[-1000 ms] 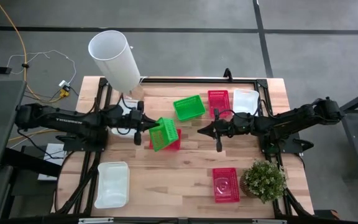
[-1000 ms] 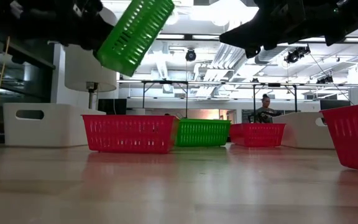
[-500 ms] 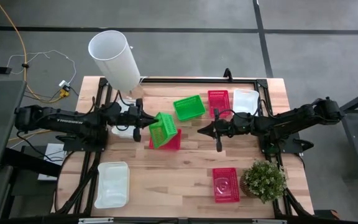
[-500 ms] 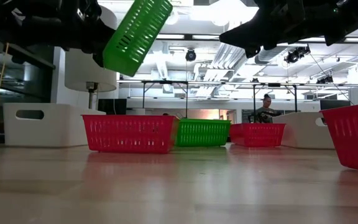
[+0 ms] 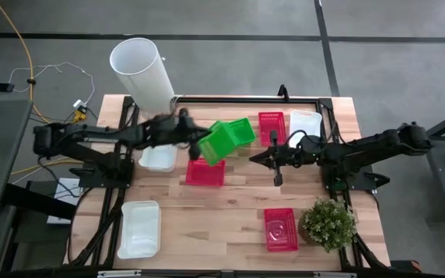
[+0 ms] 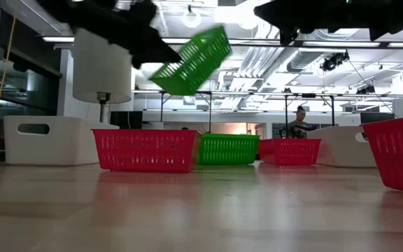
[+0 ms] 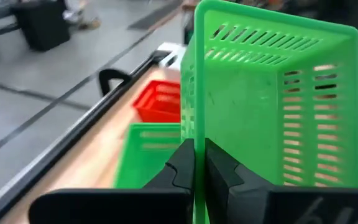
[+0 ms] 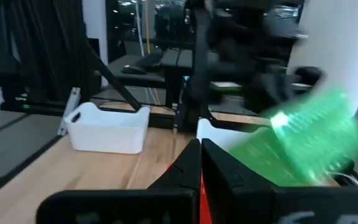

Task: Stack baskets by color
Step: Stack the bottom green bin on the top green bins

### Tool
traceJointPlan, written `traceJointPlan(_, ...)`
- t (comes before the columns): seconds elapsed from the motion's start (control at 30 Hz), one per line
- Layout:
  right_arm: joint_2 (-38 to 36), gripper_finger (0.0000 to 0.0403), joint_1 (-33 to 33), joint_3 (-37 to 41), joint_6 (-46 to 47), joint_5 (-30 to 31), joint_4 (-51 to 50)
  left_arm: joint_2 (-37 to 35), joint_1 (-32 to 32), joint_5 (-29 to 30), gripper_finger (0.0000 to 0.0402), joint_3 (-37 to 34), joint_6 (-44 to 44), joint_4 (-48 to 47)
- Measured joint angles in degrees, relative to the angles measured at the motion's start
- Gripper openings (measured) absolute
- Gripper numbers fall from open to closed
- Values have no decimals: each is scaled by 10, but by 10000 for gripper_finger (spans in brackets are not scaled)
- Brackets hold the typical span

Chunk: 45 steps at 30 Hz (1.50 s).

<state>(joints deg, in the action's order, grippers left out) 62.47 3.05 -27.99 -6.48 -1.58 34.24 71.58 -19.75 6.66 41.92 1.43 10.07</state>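
The held green basket (image 6: 194,64) is hanging at a tilt above the lower green basket (image 6: 227,149). The robot's left gripper should set it down there, open, and then push it down until it nests.
My left gripper (image 5: 198,142) is shut on a bright green basket (image 5: 218,144) and holds it in the air, over the gap between a red basket (image 5: 205,173) and a second green basket (image 5: 238,130), both standing on the table. In the low view the held basket (image 6: 191,61) hangs tilted above them. My right gripper (image 5: 253,158) is shut and empty, level above the table's middle, pointing at the held basket (image 8: 309,140). My left gripper pinches one side wall of the green basket at its rim (image 7: 199,134), one finger outside the wall and one inside the basket. The fingers come from the table's left, slanting a little downward. The basket is lifted clear and tilted, its open side turned up and toward the gripper.
A red basket (image 5: 271,127) and a white one (image 5: 306,125) stand at the far right. A white basket (image 5: 159,157) lies under my left arm, another (image 5: 140,228) at the near left. A red basket (image 5: 280,229) and a potted plant (image 5: 329,224) are near right, a tall white cylinder (image 5: 141,73) far left.
My left gripper has carried the green basket up and toward the table's far right, from over the red basket toward the other green basket. The basket has tipped from steeply on edge to nearer level. My right gripper has risen a little.
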Motion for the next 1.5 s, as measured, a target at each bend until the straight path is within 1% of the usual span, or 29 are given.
traceJointPlan(0.17, -17, 0, 0, 0, 0, -7, -22, 117, -52, -27, 0, 134, -34, -98)
traceJointPlan(0.27, -17, 0, 0, 0, 0, -6, -27, 185, -83, -47, 0, 202, -36, -151)
traceJointPlan(0.37, -17, 0, 0, 0, 0, -6, -36, 242, -106, -69, 0, 254, -36, -192)
traceJointPlan(0.53, -17, 0, 0, 0, 0, -6, -47, 307, -127, -78, 0, 315, -31, -249)
traceJointPlan(0.73, -17, 0, 0, 0, 0, -6, -62, 329, -136, -127, 0, 342, -31, -292)
traceJointPlan(1.03, -17, 0, 0, 0, 0, -6, -76, 329, -142, -123, 0, 343, -39, -312)
traceJointPlan(1.17, -17, 0, 0, 0, -1, -6, -75, 329, -141, -110, 7, 343, -45, -317)
traceJointPlan(1.3, -17, 0, 0, 0, 0, 1, -75, 329, -141, -116, 40, 343, -47, -313)
traceJointPlan(1.5, -17, 0, 0, 0, 0, 3, -75, 323, -141, -120, 123, 343, -48, -313)
